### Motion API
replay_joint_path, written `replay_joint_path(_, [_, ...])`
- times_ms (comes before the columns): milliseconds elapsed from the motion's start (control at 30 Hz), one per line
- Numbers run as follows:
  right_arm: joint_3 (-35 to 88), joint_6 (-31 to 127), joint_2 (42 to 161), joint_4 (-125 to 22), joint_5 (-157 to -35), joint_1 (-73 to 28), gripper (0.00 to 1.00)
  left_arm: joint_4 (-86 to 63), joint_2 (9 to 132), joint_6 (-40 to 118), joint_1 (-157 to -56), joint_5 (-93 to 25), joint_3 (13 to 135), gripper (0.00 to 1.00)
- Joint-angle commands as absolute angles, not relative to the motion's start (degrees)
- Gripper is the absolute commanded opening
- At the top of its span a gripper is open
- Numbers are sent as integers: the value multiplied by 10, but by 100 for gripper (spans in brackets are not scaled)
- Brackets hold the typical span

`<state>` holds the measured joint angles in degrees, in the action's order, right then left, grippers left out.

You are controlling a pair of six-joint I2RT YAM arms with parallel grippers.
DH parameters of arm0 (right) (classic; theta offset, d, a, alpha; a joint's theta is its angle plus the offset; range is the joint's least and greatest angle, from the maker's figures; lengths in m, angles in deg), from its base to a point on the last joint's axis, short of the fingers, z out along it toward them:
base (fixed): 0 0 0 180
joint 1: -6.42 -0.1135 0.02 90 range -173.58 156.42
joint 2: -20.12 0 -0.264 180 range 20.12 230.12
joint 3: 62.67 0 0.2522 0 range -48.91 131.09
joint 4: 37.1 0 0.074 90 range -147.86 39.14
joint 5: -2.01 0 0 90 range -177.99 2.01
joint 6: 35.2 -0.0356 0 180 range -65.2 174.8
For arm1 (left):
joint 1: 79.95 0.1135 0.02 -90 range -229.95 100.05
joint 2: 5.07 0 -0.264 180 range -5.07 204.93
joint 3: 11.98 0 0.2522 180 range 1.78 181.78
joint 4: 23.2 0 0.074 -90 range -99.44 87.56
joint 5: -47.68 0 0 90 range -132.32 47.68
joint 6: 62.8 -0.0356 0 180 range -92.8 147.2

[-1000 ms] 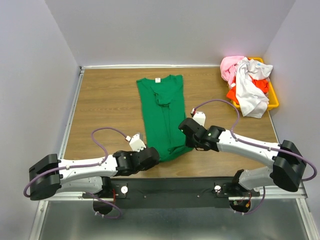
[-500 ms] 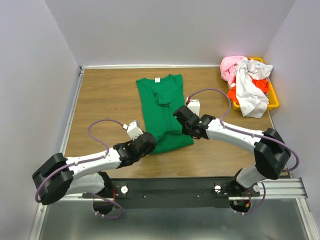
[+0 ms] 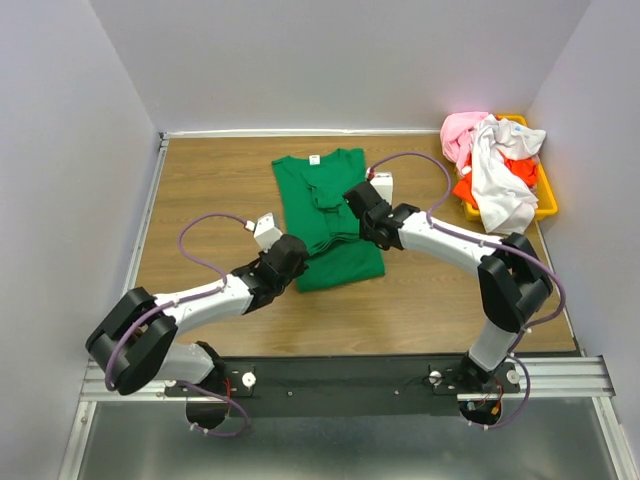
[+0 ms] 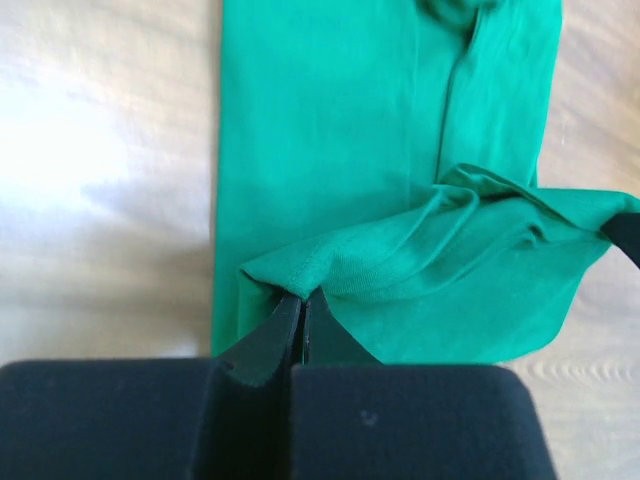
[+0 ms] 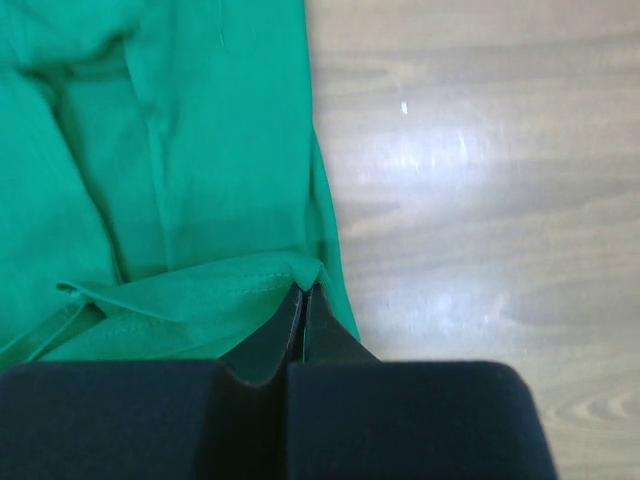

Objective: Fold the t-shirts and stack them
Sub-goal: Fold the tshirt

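Observation:
The hem's corner (image 4: 283,268) lines up with the green t-shirt's side edge. My left gripper should go on bringing it toward the t-shirt's collar and let go over the body (image 3: 302,220).
A bright green t-shirt (image 3: 325,215) lies lengthwise on the wooden table, collar and white neck label at the far end, its sides folded in. The bottom hem is lifted and doubled back over the body. My left gripper (image 3: 296,250) (image 4: 302,297) is shut on the hem's left corner. My right gripper (image 3: 356,203) (image 5: 305,290) is shut on the hem's right corner. Both hold the green t-shirt (image 4: 400,200) (image 5: 180,200) just above the lower layer. More t-shirts (image 3: 490,165), pink, white and orange-red, are heaped at the far right.
A yellow-orange bin (image 3: 546,195) at the far right holds the heap, with white cloth spilling over its near rim. Bare wooden table (image 3: 210,200) lies left of the shirt, and more (image 3: 430,300) in front of it. Grey walls close three sides.
Both grippers have carried the green shirt's hem away from the near edge toward the collar, folding the lower part over the body. Both arms have stretched farther across the table.

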<state>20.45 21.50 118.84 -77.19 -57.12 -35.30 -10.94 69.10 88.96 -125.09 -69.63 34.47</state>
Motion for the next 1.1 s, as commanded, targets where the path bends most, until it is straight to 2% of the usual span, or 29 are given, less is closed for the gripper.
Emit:
replay_joint_path(0, [248, 255, 1229, -747, -546, -336, 0, -172, 720, 813, -1221, -691, 368, 0])
replay_joint_path(367, [333, 294, 1321, -729, -553, -300, 0, -275, 829, 712, -1119, -621, 412, 0])
replay_joint_path(733, [365, 314, 1366, -723, -567, -276, 1, -293, 909, 682, -1087, -580, 454, 0])
replay_joint_path(800, [376, 318, 1376, -722, -576, -273, 8, -285, 911, 680, -1082, -577, 460, 2])
replay_joint_path(833, [382, 324, 1377, -723, -579, -275, 14, -282, 909, 679, -1079, -578, 463, 8])
replay_joint_path(867, [393, 330, 1376, -723, -586, -274, 33, -265, 905, 680, -1075, -587, 472, 47])
replay_joint_path(900, [399, 331, 1374, -723, -588, -273, 43, -254, 899, 681, -1074, -596, 477, 58])
replay_joint_path(933, [403, 334, 1368, -723, -590, -274, 52, -244, 895, 680, -1075, -615, 488, 65])
replay_joint_path(967, [408, 338, 1361, -723, -591, -274, 66, -226, 884, 676, -1074, -624, 492, 70])
replay_joint_path(1000, [409, 341, 1346, -722, -592, -274, 71, -218, 877, 675, -1075, -629, 494, 75])
replay_joint_path(1067, [401, 346, 1329, -723, -600, -274, 78, -209, 852, 672, -1075, -638, 492, 77])
